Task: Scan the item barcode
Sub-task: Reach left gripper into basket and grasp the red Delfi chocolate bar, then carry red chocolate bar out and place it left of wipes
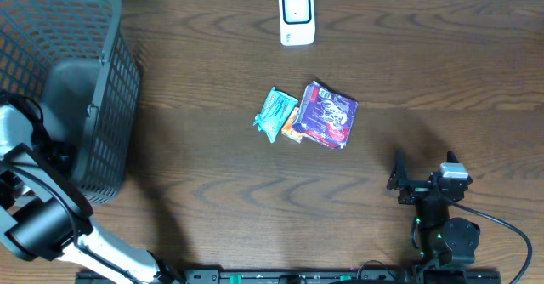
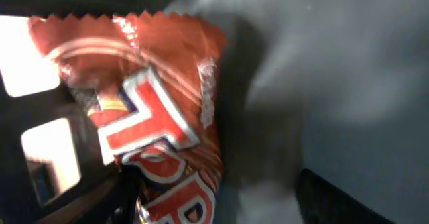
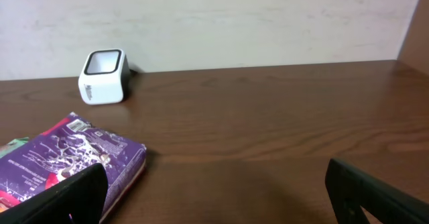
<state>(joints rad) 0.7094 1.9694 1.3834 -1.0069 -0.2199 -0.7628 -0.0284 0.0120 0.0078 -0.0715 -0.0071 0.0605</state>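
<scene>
My gripper is about to lift the red snack packet [image 2: 157, 120]. The packet should stay nearly straight when I lift it, because its body looks filled out below the flat crimped end [image 2: 131, 33].
A red snack packet [image 2: 161, 117] with big white-edged letters fills the left wrist view, lying on the grey floor of the basket. My left gripper [image 2: 214, 207] is down inside the basket, its jaws standing apart. The packet lies against the left finger [image 2: 124, 197], well clear of the right one [image 2: 335, 200]. A white barcode scanner [image 1: 297, 16] stands at the table's far edge. A purple packet [image 1: 326, 114], a teal packet [image 1: 274, 114] and an orange one [image 1: 291, 131] lie mid-table. My right gripper [image 1: 423, 169] rests open near the front right, holding nothing.
The dark mesh basket [image 1: 115, 71] takes up the left end of the table, with my left arm [image 1: 21, 135] reaching into it. In the right wrist view the scanner [image 3: 104, 76] and the purple packet [image 3: 74, 153] lie ahead to the left.
</scene>
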